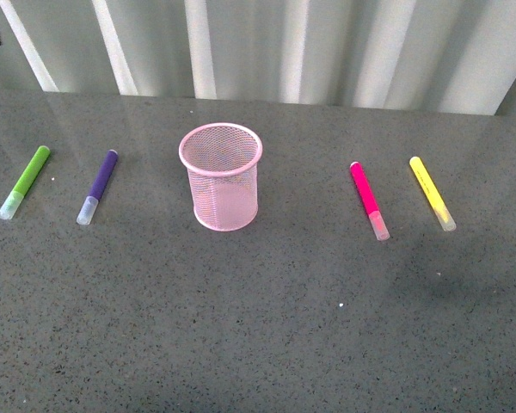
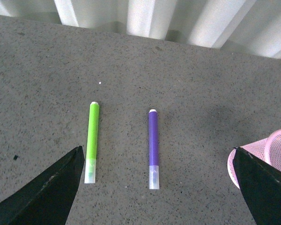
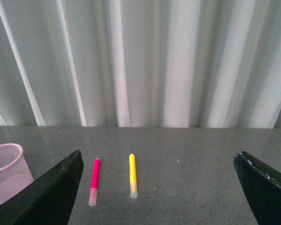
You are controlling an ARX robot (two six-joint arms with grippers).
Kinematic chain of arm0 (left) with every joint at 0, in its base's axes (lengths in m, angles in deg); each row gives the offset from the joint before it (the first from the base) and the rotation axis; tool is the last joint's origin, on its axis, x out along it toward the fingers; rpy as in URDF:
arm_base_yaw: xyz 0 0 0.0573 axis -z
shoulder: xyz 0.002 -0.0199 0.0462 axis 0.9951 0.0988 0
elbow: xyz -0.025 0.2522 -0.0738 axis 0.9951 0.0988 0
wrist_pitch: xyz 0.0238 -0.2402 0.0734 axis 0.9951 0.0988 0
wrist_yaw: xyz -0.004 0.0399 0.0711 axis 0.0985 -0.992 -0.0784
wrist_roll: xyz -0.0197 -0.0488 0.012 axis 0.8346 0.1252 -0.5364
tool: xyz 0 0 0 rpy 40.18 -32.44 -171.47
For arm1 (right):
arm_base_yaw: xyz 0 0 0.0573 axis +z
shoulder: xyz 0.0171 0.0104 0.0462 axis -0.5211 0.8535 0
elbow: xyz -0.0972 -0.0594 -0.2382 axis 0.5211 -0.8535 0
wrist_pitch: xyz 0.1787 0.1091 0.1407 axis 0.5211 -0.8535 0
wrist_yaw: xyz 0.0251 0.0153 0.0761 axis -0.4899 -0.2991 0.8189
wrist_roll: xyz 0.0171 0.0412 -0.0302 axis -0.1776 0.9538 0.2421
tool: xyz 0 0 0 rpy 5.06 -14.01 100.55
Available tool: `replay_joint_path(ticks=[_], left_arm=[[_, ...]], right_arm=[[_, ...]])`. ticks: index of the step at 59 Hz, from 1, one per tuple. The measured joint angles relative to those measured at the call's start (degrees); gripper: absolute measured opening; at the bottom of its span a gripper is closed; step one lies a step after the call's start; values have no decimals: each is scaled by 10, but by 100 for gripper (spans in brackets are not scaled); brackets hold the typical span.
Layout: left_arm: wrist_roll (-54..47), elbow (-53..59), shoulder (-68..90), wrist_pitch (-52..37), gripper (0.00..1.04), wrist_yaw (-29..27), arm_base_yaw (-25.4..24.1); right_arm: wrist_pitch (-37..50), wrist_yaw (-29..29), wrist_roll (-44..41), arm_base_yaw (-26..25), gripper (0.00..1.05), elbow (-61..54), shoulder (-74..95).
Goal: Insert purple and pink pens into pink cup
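The purple pen (image 1: pixel 98 187) will lean against the pink cup's rim when I put it in, because the pink cup's empty opening (image 1: pixel 221 149) is far wider than the pen.
The pink cup (image 1: pixel 222 176) stands upright and empty at the table's middle. Left of it lies the purple pen (image 1: pixel 98 186), clear cap toward me. The pink pen (image 1: pixel 368 199) lies on the cup's right side. Only a small tip of my left gripper shows in the front view. In the left wrist view my left gripper (image 2: pixel 159 187) is open above the table, the purple pen (image 2: pixel 153 148) lying between its fingers and the cup's rim (image 2: pixel 271 147) by one finger. My right gripper (image 3: pixel 159 187) is open and empty, with the pink pen (image 3: pixel 94 180) near one finger and the cup (image 3: pixel 7 171) off to the side.
A lime-green marker (image 1: pixel 25 181) lies at the far left, beside the purple pen (image 2: pixel 92 141). A yellow marker (image 1: pixel 432 193) lies right of the pink pen (image 3: pixel 132 181). A white corrugated wall (image 1: pixel 267 47) closes the table's back edge.
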Motion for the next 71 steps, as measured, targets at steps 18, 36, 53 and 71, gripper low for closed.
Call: replay_joint_path(ticks=[18,36,53,71], left_arm=[[-51,-218,164,150,98,-32,34],[-63,-318,269,212,98,-49,50],[-65,-318,318,210,98,-46,58],[-63,-315,348,203,98,-33,61]], right_arm=[[0,0,0,0,98,0,0],[0,0,0,0,98,0,0],[0,0,0,0,98,0,0],[0,0,0,0,98,0,0]])
